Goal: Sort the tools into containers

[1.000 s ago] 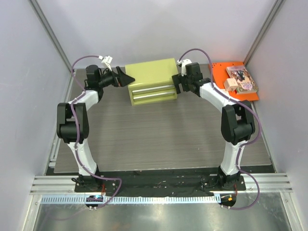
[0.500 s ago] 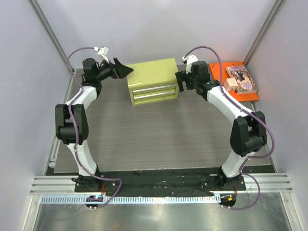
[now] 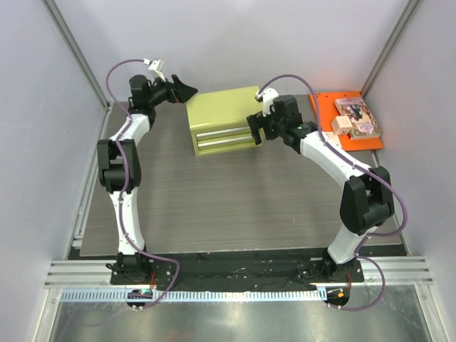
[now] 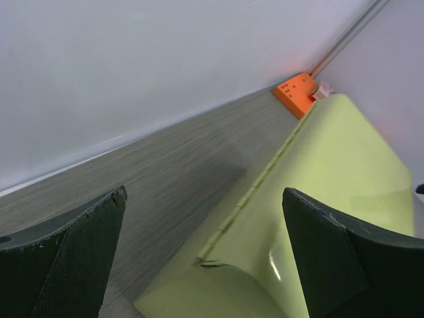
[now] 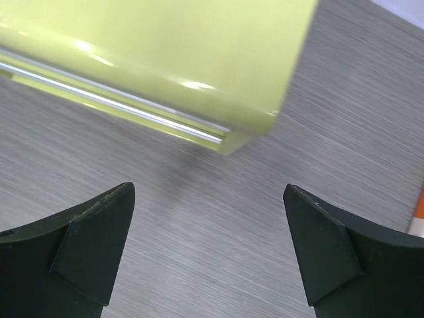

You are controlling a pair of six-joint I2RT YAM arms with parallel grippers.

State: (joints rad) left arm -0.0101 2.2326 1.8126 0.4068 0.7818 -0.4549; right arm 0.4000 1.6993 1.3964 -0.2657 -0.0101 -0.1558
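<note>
The robot's right gripper should push the chest's front corner [image 5: 254,127] back while its left gripper swings the chest's back corner forward, as the drawers [image 3: 224,137] face the table's front.
A yellow-green tool chest [image 3: 223,118] with two closed drawers stands at the back of the table. It also shows in the left wrist view [image 4: 318,199] and the right wrist view [image 5: 165,53]. My left gripper [image 3: 187,90] is open and empty, raised by the chest's back left corner. My right gripper [image 3: 255,128] is open and empty at the chest's front right corner, over the table. No loose tools show on the table surface.
An orange tray [image 3: 324,107] at the back right holds several small items [image 3: 356,118]; its corner shows in the left wrist view [image 4: 296,93]. Grey walls close in the back and both sides. The wood-grain table [image 3: 235,206] stretches in front of the chest.
My left gripper has risen and swung back toward the chest's rear left corner. My right gripper has risen and moved a little left, staying by the chest's front right corner.
</note>
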